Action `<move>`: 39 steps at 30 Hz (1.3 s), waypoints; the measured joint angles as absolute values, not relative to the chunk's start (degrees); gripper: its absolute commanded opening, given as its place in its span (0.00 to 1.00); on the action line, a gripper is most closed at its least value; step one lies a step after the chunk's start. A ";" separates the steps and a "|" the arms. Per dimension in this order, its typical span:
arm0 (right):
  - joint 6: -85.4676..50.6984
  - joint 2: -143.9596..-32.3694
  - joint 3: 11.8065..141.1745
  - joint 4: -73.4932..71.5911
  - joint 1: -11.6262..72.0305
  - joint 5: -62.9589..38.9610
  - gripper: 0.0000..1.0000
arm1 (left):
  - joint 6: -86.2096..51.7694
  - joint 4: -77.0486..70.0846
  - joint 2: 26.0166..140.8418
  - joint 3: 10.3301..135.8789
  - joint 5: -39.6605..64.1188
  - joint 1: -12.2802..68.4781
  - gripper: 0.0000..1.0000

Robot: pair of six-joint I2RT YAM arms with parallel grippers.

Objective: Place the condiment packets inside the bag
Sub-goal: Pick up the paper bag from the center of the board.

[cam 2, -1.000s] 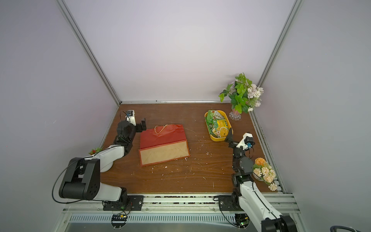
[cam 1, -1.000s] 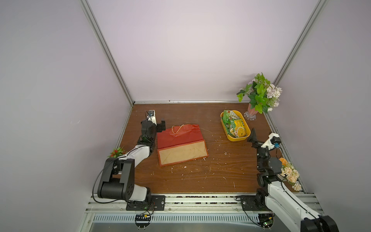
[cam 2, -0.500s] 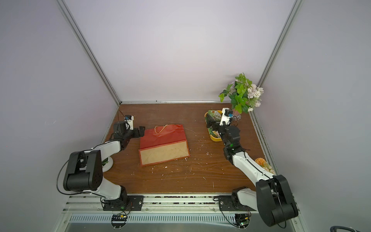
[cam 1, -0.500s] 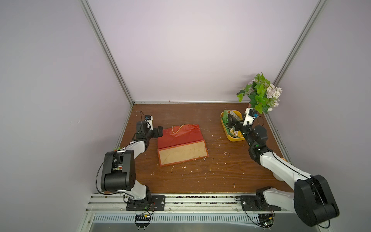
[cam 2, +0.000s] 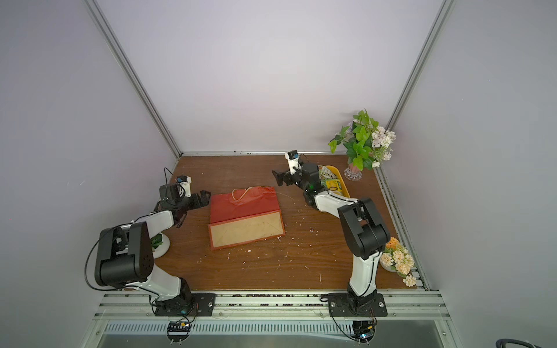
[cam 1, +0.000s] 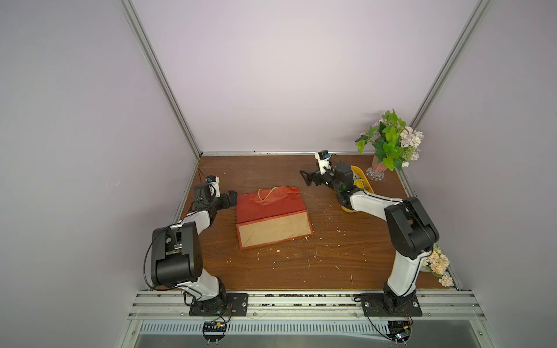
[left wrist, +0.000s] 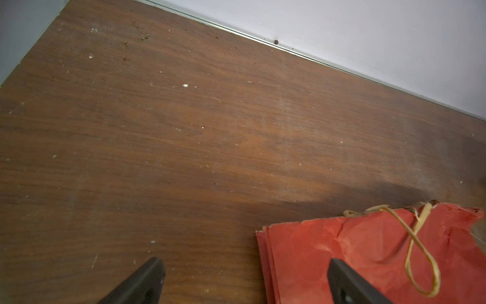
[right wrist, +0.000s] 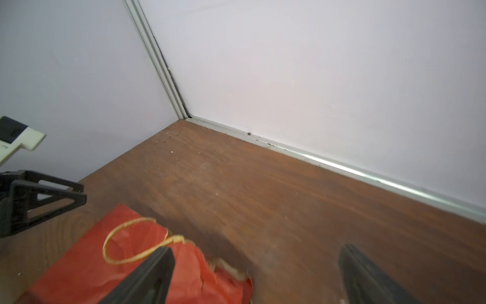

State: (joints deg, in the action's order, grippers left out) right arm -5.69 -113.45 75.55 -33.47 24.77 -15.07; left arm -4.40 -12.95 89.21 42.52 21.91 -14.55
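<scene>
I see the kraft base panel (cam 1: 274, 230) folded flat, so the red bag (cam 1: 269, 204) will open out and stand empty and open once I raise and pull its rim.
The red bag (cam 1: 268, 208) (cam 2: 242, 205) lies flat mid-table, its kraft base panel toward the front and its cord handles (cam 1: 266, 192) at the far edge. My left gripper (cam 1: 232, 199) (cam 2: 205, 197) is open at the bag's left far corner; in the left wrist view the gripper (left wrist: 246, 265) straddles that corner of the bag (left wrist: 368, 252). My right gripper (cam 1: 307, 177) (cam 2: 278, 177) hovers open just beyond the bag's right far corner, empty (right wrist: 257, 251). The condiment packets (cam 2: 330, 179) (cam 1: 360, 182) lie in the yellow tub (cam 2: 342, 180), partly hidden by the right arm.
A vase of green and white flowers (cam 1: 388, 144) stands in the back right corner. A pot of peach flowers (cam 1: 437, 262) sits at the right front edge. A small white plant pot (cam 2: 158, 242) sits under the left arm. Crumbs dot the wooden table (cam 1: 301, 265).
The right arm reached out to the tub, then swung left to the bag's far right corner. The left gripper drew back a little to the left, away from the bag's left far corner. Both stayed open.
</scene>
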 measured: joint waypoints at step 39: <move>21.12 -130.17 106.04 24.43 31.18 -32.71 0.00 | 4.91 -1.93 78.96 40.05 28.60 -19.35 1.00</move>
